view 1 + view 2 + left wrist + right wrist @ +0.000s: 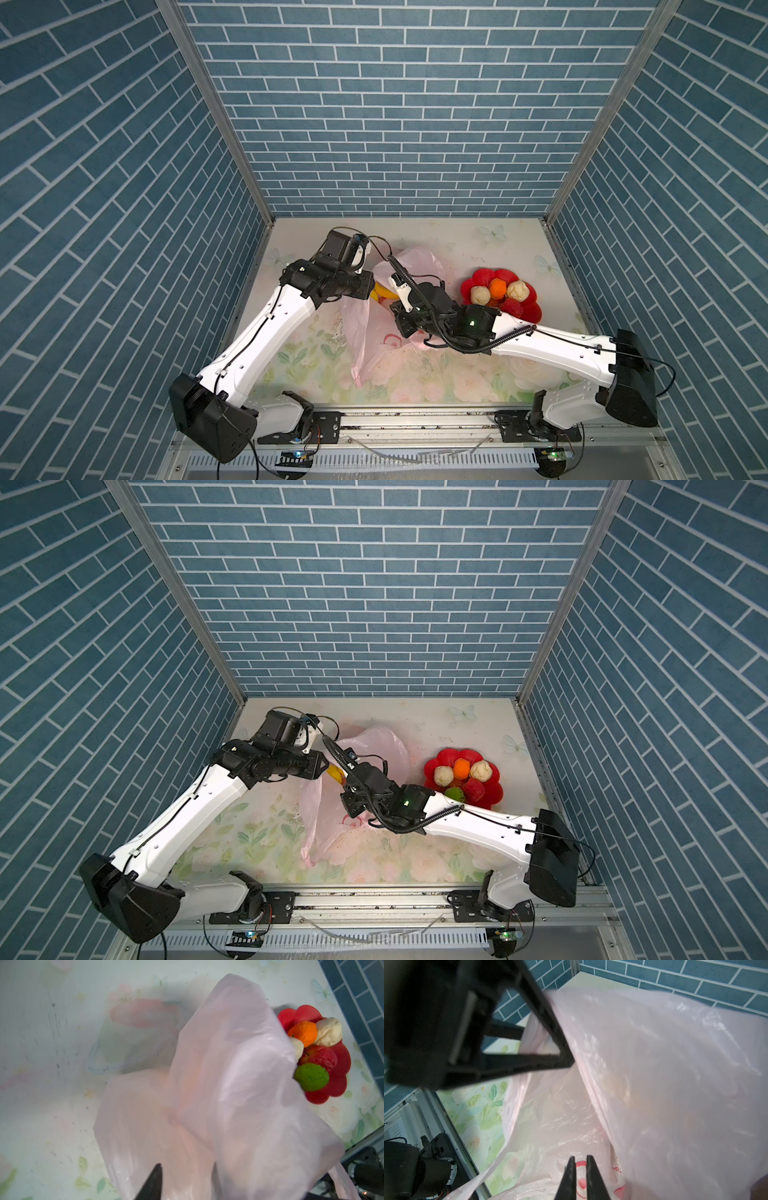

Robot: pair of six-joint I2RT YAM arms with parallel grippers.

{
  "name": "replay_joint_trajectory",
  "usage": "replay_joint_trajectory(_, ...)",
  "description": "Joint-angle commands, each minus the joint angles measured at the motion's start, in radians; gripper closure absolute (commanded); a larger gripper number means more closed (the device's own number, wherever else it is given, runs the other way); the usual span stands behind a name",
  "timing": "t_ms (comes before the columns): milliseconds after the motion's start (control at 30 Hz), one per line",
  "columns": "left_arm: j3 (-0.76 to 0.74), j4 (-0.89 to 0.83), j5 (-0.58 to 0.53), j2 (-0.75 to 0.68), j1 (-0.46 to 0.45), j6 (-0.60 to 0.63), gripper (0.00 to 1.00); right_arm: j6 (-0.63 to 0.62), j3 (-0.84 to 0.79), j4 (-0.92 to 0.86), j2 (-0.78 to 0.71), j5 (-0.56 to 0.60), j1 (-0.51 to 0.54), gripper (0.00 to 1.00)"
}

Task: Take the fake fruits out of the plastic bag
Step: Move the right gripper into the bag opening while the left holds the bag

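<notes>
Next, I take the bag's upper layer [421, 261] with my right gripper and lift it open, because plastic bag film [186, 1156] hangs over the ends of my left gripper's fingers near the yellow banana.
The pale-pink plastic bag [415, 266] lies crumpled mid-table between both arms. A yellow banana [380, 294] shows at the bag's left side, right by my left wrist; I cannot tell if film covers it. My left gripper [187, 1165] is open, with bag film between its spread jaws and one finger veiled by it. My right gripper [579, 1157] is nearly closed and hovers over the bag's printed lower layer. The other fake fruits sit on a red flower plate [528, 311]: two beige lumps [480, 294], an orange piece [496, 286], a red ball [320, 1058], a green ball [311, 1076].
The floral table [316, 353] is walled by blue brick panels on three sides. A metal rail [415, 415] with both arm bases runs along the front edge. The bag's handle end trails toward the front [361, 374]. The plate stands close to the right wall.
</notes>
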Motion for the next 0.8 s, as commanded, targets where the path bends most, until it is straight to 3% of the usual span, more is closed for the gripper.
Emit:
replay_joint_trajectory(0, -0.058, 0.017, -0.035, -0.067, -0.005, -0.086, 0.37, 0.009, -0.023, 0.016, -0.055, 0.012, 0.001, 0.87)
replay_joint_trajectory(167, -0.123, -0.017, -0.104, -0.161, -0.035, -0.157, 0.14, -0.006, -0.017, -0.012, -0.074, 0.008, 0.001, 0.87)
replay_joint_trajectory(300, -0.17, -0.074, -0.178, -0.22, -0.106, -0.226, 0.05, -0.028, -0.009, -0.037, -0.094, 0.018, 0.0, 0.86)
replay_joint_trajectory(600, -0.32, -0.076, -0.338, -0.302, -0.278, -0.43, 0.01, -0.101, 0.066, -0.179, -0.11, 0.086, -0.002, 0.78)
replay_joint_trajectory(767, -0.341, -0.095, -0.442, -0.278, -0.318, -0.491, 0.01, -0.106, 0.088, -0.203, -0.103, 0.087, -0.003, 0.79)
